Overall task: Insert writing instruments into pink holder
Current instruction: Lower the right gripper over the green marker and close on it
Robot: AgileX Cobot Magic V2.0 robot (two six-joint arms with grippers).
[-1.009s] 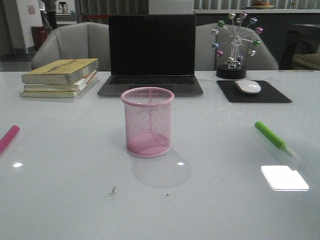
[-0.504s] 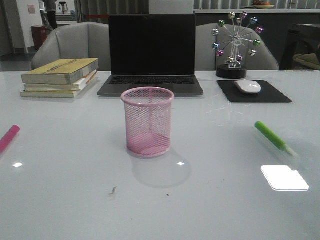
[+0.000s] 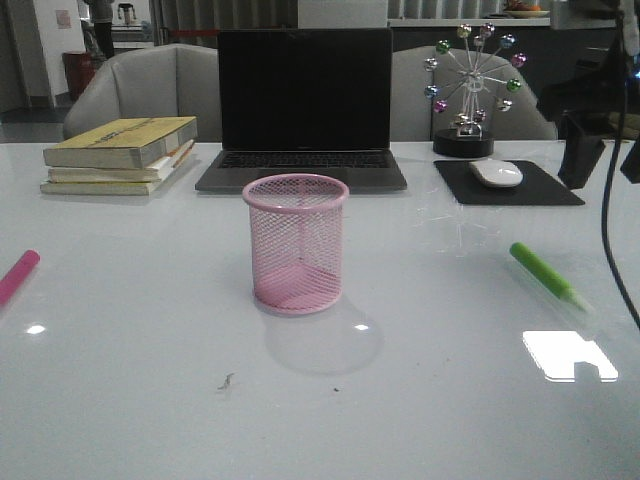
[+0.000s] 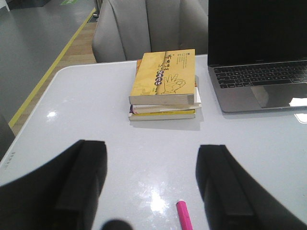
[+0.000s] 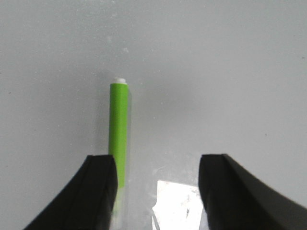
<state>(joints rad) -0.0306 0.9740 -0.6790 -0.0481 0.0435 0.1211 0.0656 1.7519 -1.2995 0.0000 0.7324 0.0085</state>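
The green pen (image 3: 547, 274) is much narrower than the pink holder's opening (image 3: 297, 192), so the pen will lean on the holder's rim when I lower it in.
The pink holder (image 3: 295, 245), a wire-mesh cup, stands upright and empty at the table's middle. A lime green pen (image 3: 542, 274) lies flat to its right, pale cap toward the front. In the right wrist view the green pen (image 5: 119, 129) runs beside one finger of my right gripper (image 5: 156, 191), which hangs open above it, not touching. The magenta pen (image 3: 17, 276) lies at the left edge of the front view. In the left wrist view its tip (image 4: 183, 216) shows between the wide-open fingers of my left gripper (image 4: 153, 187), nearer one finger.
A stack of books (image 3: 120, 155) sits at the back left, an open laptop (image 3: 303, 105) behind the holder. A mouse on a black pad (image 3: 500, 180) and a ball ornament (image 3: 470, 85) stand at the back right. My right arm (image 3: 588, 105) hangs over the far right.
My right arm has come into the front view at the upper right, above the green pen. Its shadow now cuts the bright reflection on the table. The pens and holder have not moved.
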